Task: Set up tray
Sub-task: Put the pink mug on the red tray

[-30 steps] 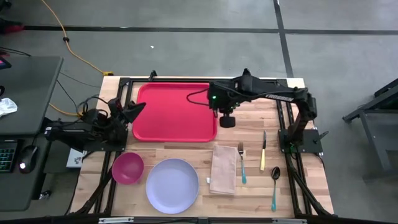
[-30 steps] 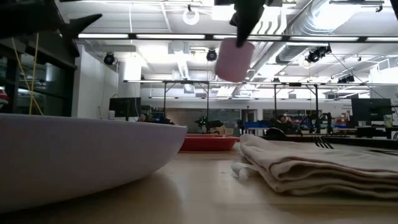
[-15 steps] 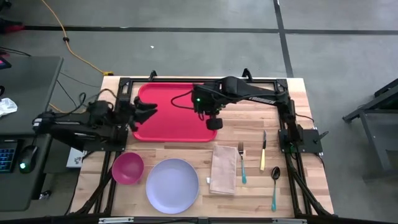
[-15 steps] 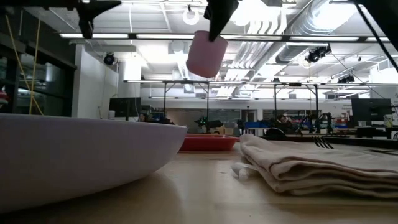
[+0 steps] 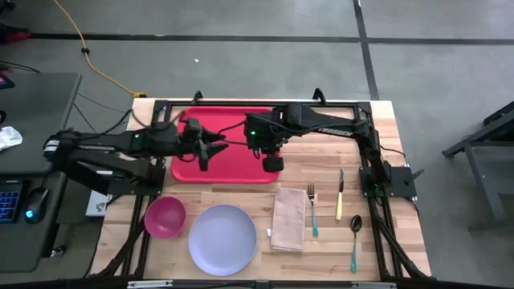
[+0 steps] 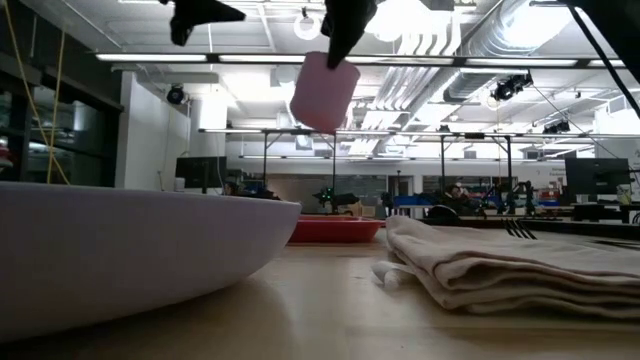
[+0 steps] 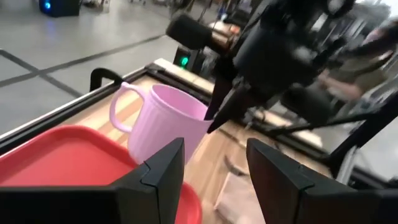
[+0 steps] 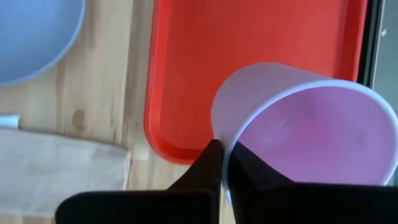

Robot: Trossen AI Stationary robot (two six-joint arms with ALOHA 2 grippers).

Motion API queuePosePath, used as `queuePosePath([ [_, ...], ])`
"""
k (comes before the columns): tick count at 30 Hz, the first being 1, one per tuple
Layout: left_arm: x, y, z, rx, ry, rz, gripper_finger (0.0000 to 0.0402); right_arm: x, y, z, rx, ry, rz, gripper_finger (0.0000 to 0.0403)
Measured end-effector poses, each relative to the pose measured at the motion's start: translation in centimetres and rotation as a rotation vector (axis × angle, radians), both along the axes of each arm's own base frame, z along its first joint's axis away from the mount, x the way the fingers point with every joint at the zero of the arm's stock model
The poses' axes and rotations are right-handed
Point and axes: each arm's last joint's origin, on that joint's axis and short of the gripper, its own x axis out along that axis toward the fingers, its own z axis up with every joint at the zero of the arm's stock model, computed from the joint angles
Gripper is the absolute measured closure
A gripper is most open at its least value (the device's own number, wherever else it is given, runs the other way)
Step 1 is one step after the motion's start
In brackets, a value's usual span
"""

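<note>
The mug's handle [image 7: 115, 113] points past the fingers of the robot's left gripper, so next the right gripper rotates the mug until the left gripper can grab the mug's handle.
The red tray [image 5: 225, 148] lies flat at the far middle of the table. A pale pink mug [image 5: 273, 163] hangs in the air over the tray's right near corner, with my right gripper [image 8: 225, 167] shut on it from above. In the low view the mug [image 6: 323, 90] hangs tilted, high over the table. My left gripper [image 5: 214, 148] hovers open above the tray's middle, level, pointing at the mug [image 7: 165, 121], its fingers [image 7: 166, 171] holding nothing. The mug's handle [image 7: 120, 102] is on the side away from my right fingers. My right gripper pinches the mug's rim wall [image 8: 219, 134], one finger inside the mug and one outside. The fingers [image 7: 225, 104] come steeply from above. The mug hangs below them, tilted and clear of the tray.
Along the near edge lie a magenta bowl [image 5: 165, 217], a round lavender plate [image 5: 222, 238] and a folded beige napkin [image 5: 289, 218]. Right of the napkin are a fork [image 5: 312, 210], a knife [image 5: 340, 195] and a spoon [image 5: 354, 237].
My left gripper has risen from the tray's left edge and swung toward the table's right, out over the tray, turning level; it stays open. My right gripper has carried the mug toward the table's left, from beside the tray to over its right near corner.
</note>
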Motion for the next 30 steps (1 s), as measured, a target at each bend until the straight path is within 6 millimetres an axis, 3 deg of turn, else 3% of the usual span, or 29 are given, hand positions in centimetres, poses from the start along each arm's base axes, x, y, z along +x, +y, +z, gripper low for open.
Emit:
queuePosePath([
  [7, 1.9, 0.0, -0.9, 0.069, 0.141, -0.023, 0.0195, -0.2, 1.6, -0.1, -0.008, 0.04, 0.108, 0.0403],
  [22, 1.7, 0.4, -2.0, 0.12, 0.27, 0.112, 0.0195, -0.5, 6.3, -0.2, -0.08, 0.071, 0.473, 0.0403],
  [30, 2.6, 0.3, -3.2, 0.112, 0.342, 0.071, 0.0195, -0.2, 7.2, 0.0, -0.175, 0.048, 0.602, 0.0403],
])
